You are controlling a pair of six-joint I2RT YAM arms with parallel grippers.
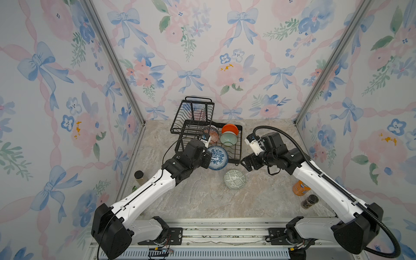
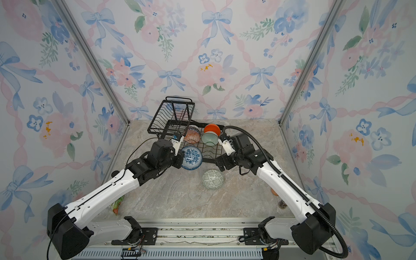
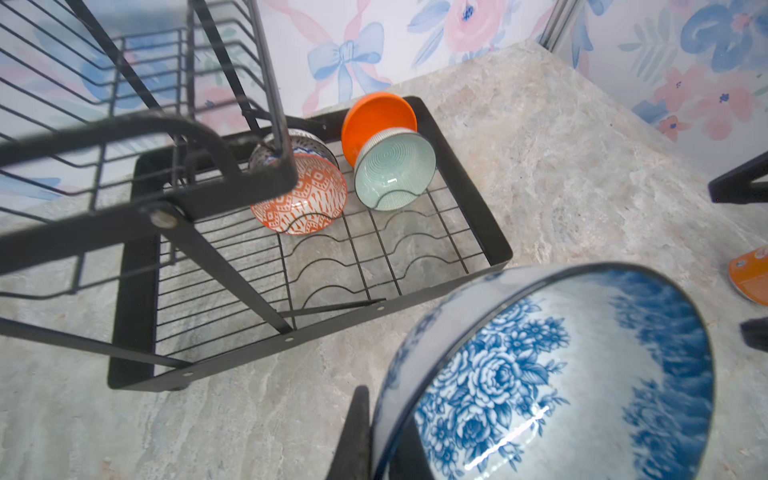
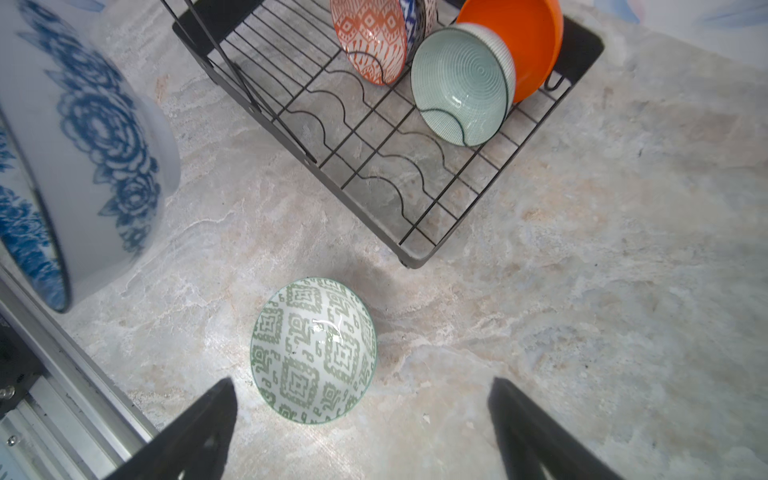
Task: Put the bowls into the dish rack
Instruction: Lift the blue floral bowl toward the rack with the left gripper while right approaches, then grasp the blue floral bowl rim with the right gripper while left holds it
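I keep moving my open right gripper, which the blue-white floral bowl's free rim (image 2: 201,158) faces, toward that rim until its fingers close there.
My left gripper (image 3: 380,432) is shut on the rim of the blue-white floral bowl (image 1: 218,157), held tilted just above the front edge of the black dish rack (image 1: 238,155). Standing on edge in the rack's lower tray are the plain orange bowl (image 1: 229,129), the mint green bowl (image 1: 228,139), the orange-white patterned bowl (image 3: 307,203) and, behind that one, a blue-black-white patterned bowl (image 3: 309,141). The green-white geometric bowl (image 1: 235,179) sits upright on the counter. My right gripper (image 4: 362,386) hangs open above the counter, just right of this bowl, and holds nothing.
The rack's raised upper basket (image 1: 193,114) juts out above my left wrist. An orange can (image 1: 300,188) and a dark jar (image 1: 310,201) stand at the right wall, partly behind the right arm. A small jar (image 1: 139,176) stands at the left wall.
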